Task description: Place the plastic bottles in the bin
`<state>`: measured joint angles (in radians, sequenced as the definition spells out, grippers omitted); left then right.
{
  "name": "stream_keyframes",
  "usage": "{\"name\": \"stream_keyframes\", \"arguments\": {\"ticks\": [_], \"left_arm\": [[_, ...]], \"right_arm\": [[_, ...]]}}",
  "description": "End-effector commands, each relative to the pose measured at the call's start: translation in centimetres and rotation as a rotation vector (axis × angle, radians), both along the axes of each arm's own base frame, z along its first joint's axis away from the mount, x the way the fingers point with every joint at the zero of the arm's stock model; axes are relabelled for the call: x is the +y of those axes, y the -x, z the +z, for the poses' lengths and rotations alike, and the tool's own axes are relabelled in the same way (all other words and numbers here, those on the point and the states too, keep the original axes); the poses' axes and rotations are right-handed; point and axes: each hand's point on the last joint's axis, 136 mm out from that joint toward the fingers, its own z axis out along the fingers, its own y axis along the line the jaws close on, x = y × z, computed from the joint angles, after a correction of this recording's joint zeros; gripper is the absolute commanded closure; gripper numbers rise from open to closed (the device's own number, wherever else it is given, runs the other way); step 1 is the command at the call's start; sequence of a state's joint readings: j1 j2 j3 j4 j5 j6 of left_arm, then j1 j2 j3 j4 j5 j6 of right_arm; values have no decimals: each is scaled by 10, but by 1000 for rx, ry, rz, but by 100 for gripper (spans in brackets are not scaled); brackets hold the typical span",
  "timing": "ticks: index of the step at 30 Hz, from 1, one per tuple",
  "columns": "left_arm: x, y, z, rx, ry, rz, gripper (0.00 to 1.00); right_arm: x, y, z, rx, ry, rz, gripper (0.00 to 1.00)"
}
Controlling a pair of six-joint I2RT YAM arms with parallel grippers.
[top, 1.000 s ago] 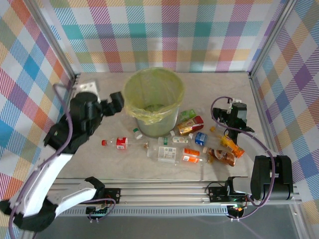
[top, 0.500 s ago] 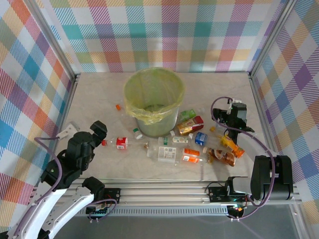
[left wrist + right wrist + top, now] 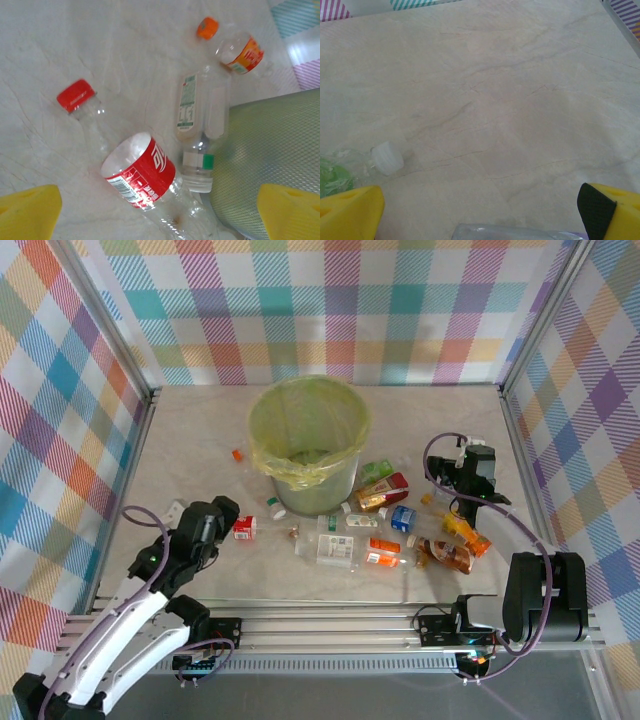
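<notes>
The fingers of my open left gripper are still too high to be on both sides of the red-labelled bottle's body (image 3: 141,171), so I should keep going down until they get to its red label (image 3: 245,528), then close them.
The bin (image 3: 308,440), lined with a yellow-green bag, stands mid-table. Several plastic bottles lie in front of it and to its right. My left gripper (image 3: 215,518) hangs open over a clear bottle with a red label (image 3: 243,528). In the left wrist view this red-labelled bottle (image 3: 142,177) lies between my yellow fingertips (image 3: 25,212), its red cap (image 3: 75,95) up left. A clear green-banded bottle (image 3: 197,130) and the bin wall (image 3: 270,145) lie beside it. My right gripper (image 3: 470,475) is open over bare table, with a clear bottle (image 3: 520,234) just below it.
A clear bottle with an orange cap (image 3: 237,454) lies left of the bin. A white cap (image 3: 387,157) sits on the marble top ahead of the right gripper. The orange bottle (image 3: 465,532) and the brown one (image 3: 445,554) lie near the right arm. Checked walls enclose the table.
My left arm swung down from beside the bin to the near left, then came forward over the red-labelled bottle. The right arm has not moved.
</notes>
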<state>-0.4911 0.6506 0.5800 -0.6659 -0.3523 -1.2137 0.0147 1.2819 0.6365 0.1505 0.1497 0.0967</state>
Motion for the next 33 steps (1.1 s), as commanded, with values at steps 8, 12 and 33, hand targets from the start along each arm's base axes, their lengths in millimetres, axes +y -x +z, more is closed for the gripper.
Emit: {"name": "stream_keyframes", "arguments": {"ticks": [8, 12, 33], "left_arm": [[-21, -21, -40, 96, 133, 1, 0], [-23, -27, -54, 138, 151, 4, 0], [-32, -43, -98, 252, 181, 14, 2]], "right_arm": [[1, -5, 9, -13, 0, -4, 0], [1, -6, 9, -10, 0, -4, 0], [2, -7, 6, -1, 2, -3, 0]]}}
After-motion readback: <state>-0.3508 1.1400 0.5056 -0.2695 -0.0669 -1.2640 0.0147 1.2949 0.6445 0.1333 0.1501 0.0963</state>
